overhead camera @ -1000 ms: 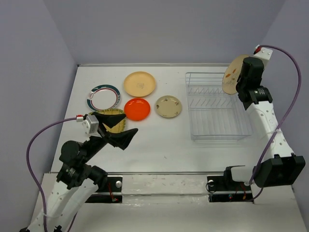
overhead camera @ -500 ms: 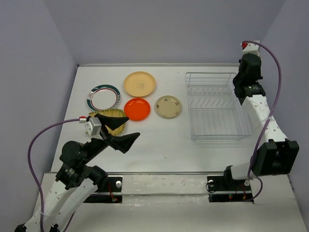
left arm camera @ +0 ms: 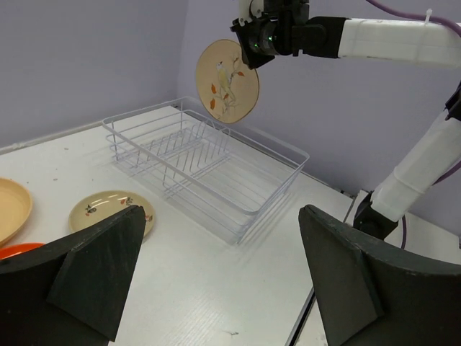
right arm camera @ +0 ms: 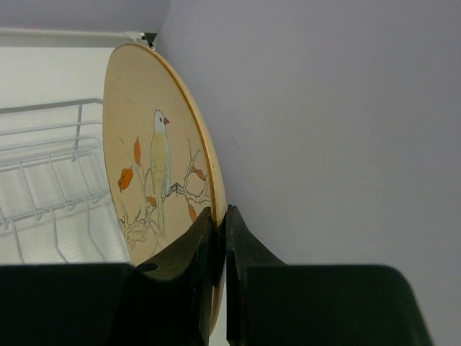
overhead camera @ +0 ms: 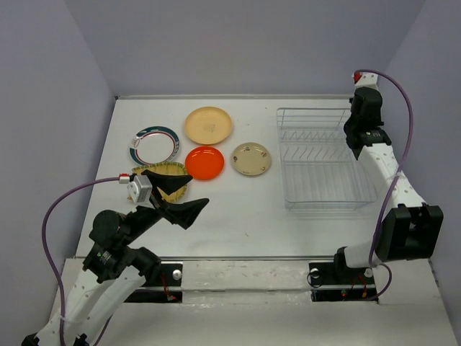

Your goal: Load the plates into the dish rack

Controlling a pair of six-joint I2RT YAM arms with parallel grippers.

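The cream bird plate (left arm camera: 226, 82) is hanging upright over the dish rack's empty end wires (overhead camera: 341, 153). I go on lowering it with my right gripper until the plate's lower rim rests there.
My right gripper (right arm camera: 220, 216) is shut on the rim of the large cream bird plate (right arm camera: 155, 173), holding it upright in the air above the far right corner of the white wire dish rack (overhead camera: 328, 207). The left wrist view shows that plate (left arm camera: 227, 79) hanging over the rack (left arm camera: 277, 191). From above, the wrist hides it. On the table lie the peach plate (overhead camera: 208, 124), the green-red rimmed plate (overhead camera: 154, 145), the orange-red plate (overhead camera: 204, 162) and the speckled beige plate (overhead camera: 251, 158). My left gripper (overhead camera: 196, 189) hovers open over the yellow patterned plate (overhead camera: 169, 189), holding nothing.
No plate stands in the rack, and its upright prongs run in rows across the far half. The lilac walls close in behind and right of the rack, close to the held plate. A purple cable loops from each wrist.
The right wrist has swung left and back over the rack's far corner, turning the bird plate from face-on to hidden under the wrist in the top view. The left gripper shifted slightly nearer.
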